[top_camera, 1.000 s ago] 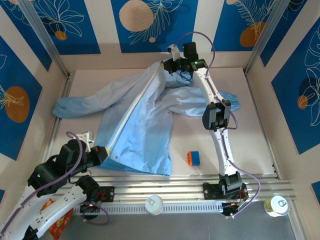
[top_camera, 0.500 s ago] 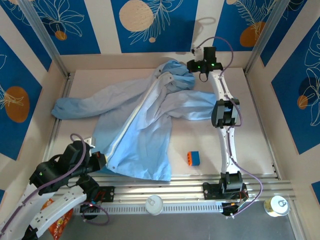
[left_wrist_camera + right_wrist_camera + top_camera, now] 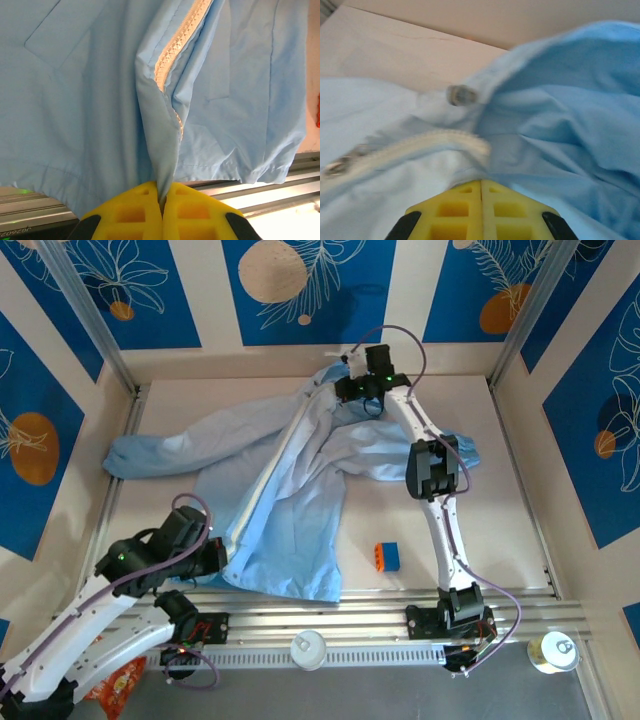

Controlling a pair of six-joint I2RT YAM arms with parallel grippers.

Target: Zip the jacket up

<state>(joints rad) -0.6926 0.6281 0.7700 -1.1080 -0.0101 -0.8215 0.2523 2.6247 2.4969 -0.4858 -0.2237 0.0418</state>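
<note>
My left gripper should pinch the zipper (image 3: 297, 421) below the slider (image 3: 339, 166), since the slider stops short of the collar and my left gripper is holding the bottom hem.
The light-blue jacket (image 3: 290, 490) lies spread over the table, its pale zipper (image 3: 270, 470) running diagonally from the collar down to the near hem. My left gripper (image 3: 222, 558) is shut on the bottom hem beside the zipper's lower end. In the left wrist view the yellow fingertips (image 3: 162, 197) pinch a fold of fabric below the zipper (image 3: 172, 50). My right gripper (image 3: 340, 385) is at the collar by the back wall, shut but empty, just over the jacket's top edge. The right wrist view has fabric lying beyond the shut, empty gripper (image 3: 481, 184), with the zipper (image 3: 420, 145) and a snap button (image 3: 459, 94).
An orange and blue block (image 3: 387, 556) sits on the table right of the hem. The aluminium rail (image 3: 380, 600) runs along the near edge. A white lid (image 3: 308, 648), a can (image 3: 552, 650) and a snack packet (image 3: 120, 680) lie in front of it.
My right gripper swung right along the back wall, then came back left to the collar. My left gripper moved down. The once taut zipper edge now lies slacker.
</note>
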